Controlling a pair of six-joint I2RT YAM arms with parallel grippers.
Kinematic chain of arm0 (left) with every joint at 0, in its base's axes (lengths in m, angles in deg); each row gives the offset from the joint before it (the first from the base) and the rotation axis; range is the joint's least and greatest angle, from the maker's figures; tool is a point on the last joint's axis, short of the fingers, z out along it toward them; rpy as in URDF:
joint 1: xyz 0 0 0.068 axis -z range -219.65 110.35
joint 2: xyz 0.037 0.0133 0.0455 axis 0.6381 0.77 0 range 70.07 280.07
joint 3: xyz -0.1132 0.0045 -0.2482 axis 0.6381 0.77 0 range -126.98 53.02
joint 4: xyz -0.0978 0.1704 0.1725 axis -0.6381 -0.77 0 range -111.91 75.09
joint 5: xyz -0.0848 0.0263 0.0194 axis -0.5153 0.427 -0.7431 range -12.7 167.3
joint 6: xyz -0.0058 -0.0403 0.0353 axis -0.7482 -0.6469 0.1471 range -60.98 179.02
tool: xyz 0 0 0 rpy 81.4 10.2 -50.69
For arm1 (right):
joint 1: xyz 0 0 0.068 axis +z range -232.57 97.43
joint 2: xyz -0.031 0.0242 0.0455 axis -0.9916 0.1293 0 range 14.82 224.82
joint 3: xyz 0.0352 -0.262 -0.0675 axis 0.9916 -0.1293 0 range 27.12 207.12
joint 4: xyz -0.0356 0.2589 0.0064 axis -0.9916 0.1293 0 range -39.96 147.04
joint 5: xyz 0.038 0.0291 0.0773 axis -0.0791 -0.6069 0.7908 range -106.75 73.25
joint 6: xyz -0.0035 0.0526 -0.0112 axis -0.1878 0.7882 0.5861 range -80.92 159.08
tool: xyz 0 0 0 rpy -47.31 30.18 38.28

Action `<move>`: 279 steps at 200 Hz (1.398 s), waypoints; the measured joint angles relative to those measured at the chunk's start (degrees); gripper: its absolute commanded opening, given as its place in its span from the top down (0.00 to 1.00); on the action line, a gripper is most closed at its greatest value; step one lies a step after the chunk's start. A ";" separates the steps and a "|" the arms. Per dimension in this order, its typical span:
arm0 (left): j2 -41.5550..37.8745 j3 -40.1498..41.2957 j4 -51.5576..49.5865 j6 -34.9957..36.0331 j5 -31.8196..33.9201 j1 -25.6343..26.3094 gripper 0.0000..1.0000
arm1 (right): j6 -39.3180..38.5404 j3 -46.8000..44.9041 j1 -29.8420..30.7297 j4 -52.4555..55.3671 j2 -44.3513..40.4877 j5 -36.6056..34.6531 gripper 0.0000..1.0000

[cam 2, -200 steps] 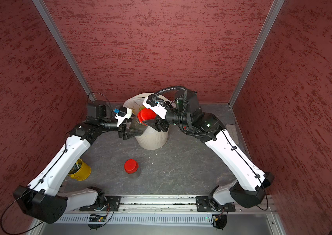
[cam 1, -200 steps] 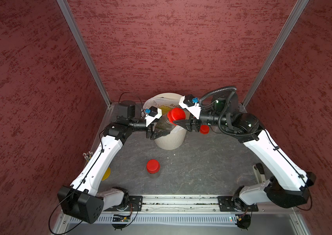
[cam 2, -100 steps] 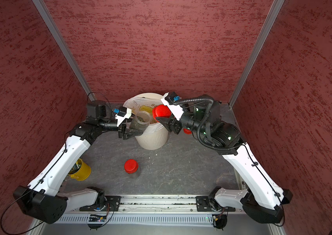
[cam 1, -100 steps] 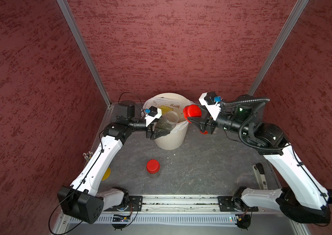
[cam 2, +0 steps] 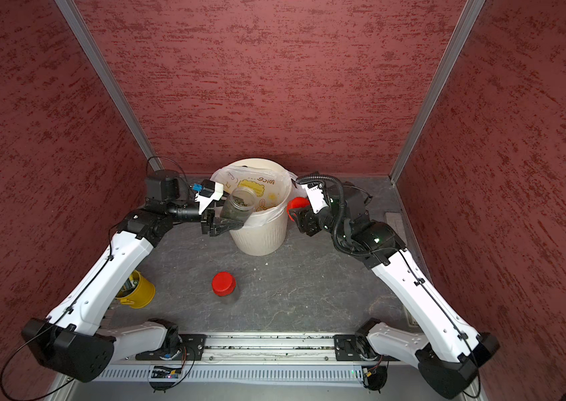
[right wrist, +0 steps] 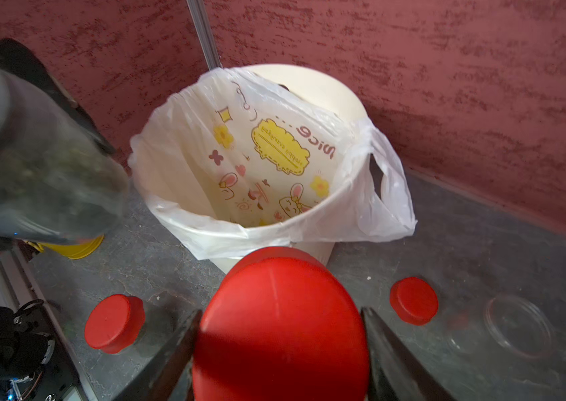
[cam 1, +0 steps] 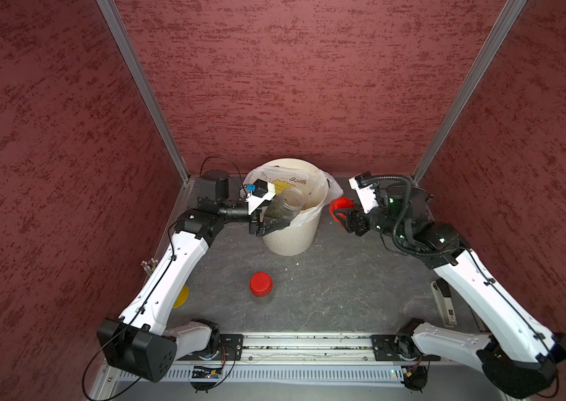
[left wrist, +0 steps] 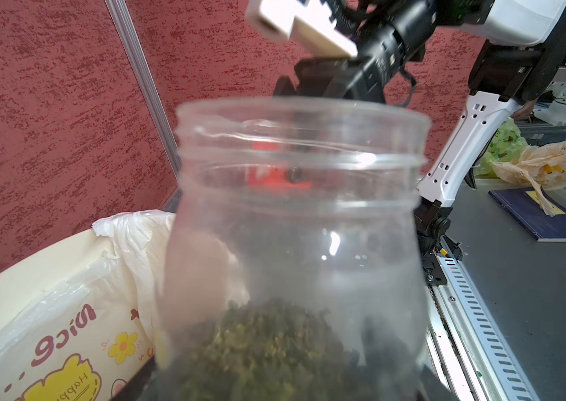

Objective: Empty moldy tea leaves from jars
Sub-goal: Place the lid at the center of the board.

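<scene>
I keep lowering my right gripper until the lid rests below, since the held red lid (cam 1: 340, 205) is past the cream bin's side, with free tabletop (cam 1: 338, 244) under it.
My left gripper (cam 1: 274, 222) is shut on an open clear jar (cam 1: 286, 206) (cam 2: 238, 206), tilted with its mouth up and to the right over the cream bin (cam 1: 288, 241). Green-brown tea leaves (left wrist: 267, 347) lie in its lower part; in the left wrist view the jar (left wrist: 295, 225) hides my fingers. To the right of the bin, my right gripper (cam 1: 342, 212) (right wrist: 280, 347) is shut on a red lid (right wrist: 280, 323) (cam 2: 296, 205). A second jar (cam 1: 260, 286) stands closed with its red lid mid-table. An empty lidless jar (right wrist: 517, 326) stands beside a loose red lid (right wrist: 413, 300).
The bin (right wrist: 309, 222) is lined with a white printed bag. A yellow cup (cam 2: 137, 290) stands under my left arm. A flat grey object (cam 1: 446, 305) lies at the table's right edge. Red walls close in three sides.
The red lid has come off the held jar. My right gripper carried it rightward and lower, from the jar's mouth to beside the bin. The left arm and jar barely moved.
</scene>
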 measured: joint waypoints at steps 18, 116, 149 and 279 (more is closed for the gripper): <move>0.00 -0.90 0.02 0.00 0.11 0.00 0.29 | 2.89 -5.77 -0.37 -1.42 -1.16 -0.31 0.64; -0.33 -1.62 0.20 -0.02 3.65 0.02 0.29 | 15.61 -26.27 -3.34 -14.25 -1.11 -1.79 0.66; -0.94 -1.62 0.57 -0.07 5.33 0.15 0.29 | 17.68 -28.74 -4.04 -18.01 0.66 -4.09 0.66; -0.98 -1.62 1.16 -0.44 10.88 2.08 0.29 | 20.20 -30.64 -9.90 -30.67 20.11 -5.31 0.66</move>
